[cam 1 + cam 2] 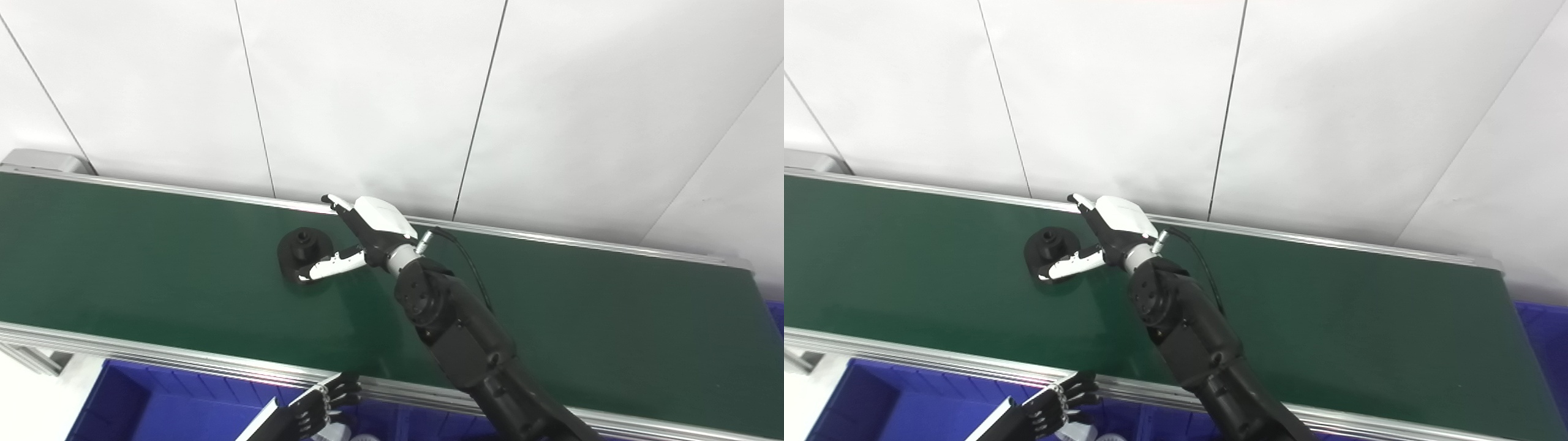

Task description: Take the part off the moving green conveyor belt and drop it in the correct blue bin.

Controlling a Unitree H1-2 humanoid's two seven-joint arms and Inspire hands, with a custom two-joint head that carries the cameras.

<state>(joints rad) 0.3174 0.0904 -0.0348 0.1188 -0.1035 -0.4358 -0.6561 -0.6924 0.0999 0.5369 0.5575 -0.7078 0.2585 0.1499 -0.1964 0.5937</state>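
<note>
The blue bin has something white [335,431] in it, so I expect the bin [439,425] beside it to hold more black parts when I bring the black part over.
A black round part [301,250] with a raised hub in its middle lies on the green conveyor belt [153,275], left of centre. My right hand [358,236] reaches over the belt just to the part's right. It is open: the thumb touches the part's near right edge and the fingers [337,203] spread toward the far rail. My left hand [318,407] hangs low at the bottom edge over the blue bin [165,404], fingers apart and holding nothing.
Aluminium rails [184,361] border the belt's near and far sides. A white panelled wall stands behind. A second blue bin [1540,334] shows at the right end of the belt. Something white lies in the bin below my left hand.
</note>
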